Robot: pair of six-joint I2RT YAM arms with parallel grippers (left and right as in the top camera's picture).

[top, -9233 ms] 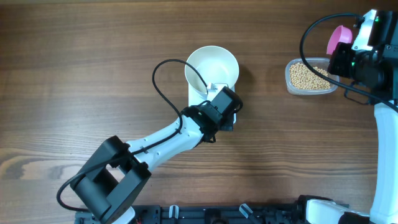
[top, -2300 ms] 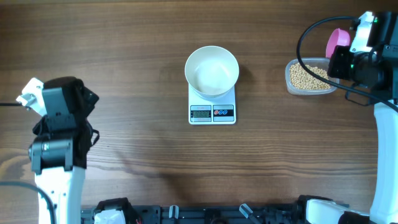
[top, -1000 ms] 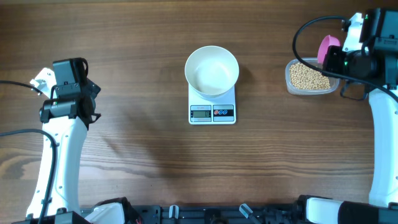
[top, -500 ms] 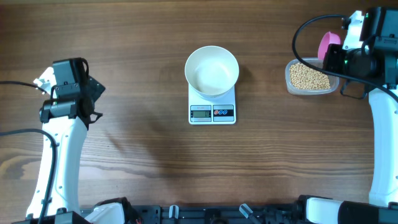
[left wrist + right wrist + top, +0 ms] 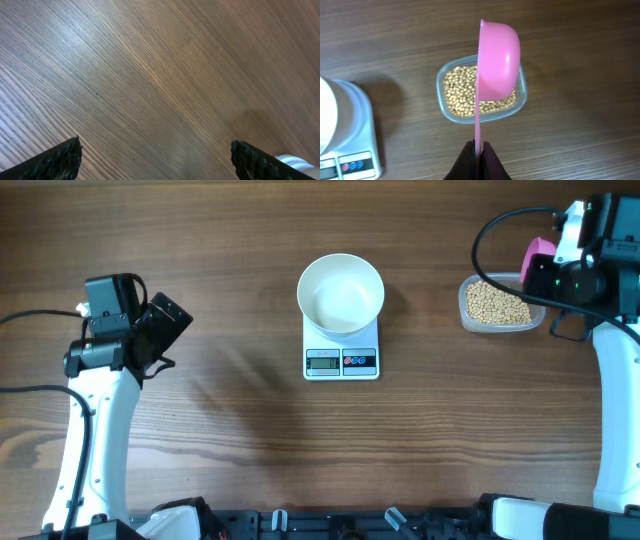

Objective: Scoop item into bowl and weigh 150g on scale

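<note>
The robot's left gripper faces wood away from the scale's display (image 5: 323, 363), so it should move beside the scale (image 5: 286, 374) and face the display before the right gripper scoops beans.
The white bowl (image 5: 341, 292) stands on the small white scale (image 5: 341, 358) mid-table, and nothing shows inside it. Tan beans (image 5: 495, 302) fill a clear container (image 5: 472, 320) to the right. My right gripper (image 5: 553, 268) is shut on the thin handle of a pink scoop (image 5: 537, 255), held on edge above the container's far right side. The right wrist view shows the scoop (image 5: 497, 60) over the beans (image 5: 462, 92), with the gripper (image 5: 478, 150) clamped on the handle and the scale (image 5: 350, 145) at the left. My left gripper (image 5: 165, 325) hangs open far left, over bare wood (image 5: 155, 160).
The wooden tabletop (image 5: 250, 430) stretches between the left arm and the scale. The right arm's black cable (image 5: 490, 230) loops above the container. Both arm bases sit along the near edge.
The left gripper has swung away from the scale, and its open fingers point down at the bare wood. The pink scoop has shifted slightly over the container. Bowl and scale have not moved.
</note>
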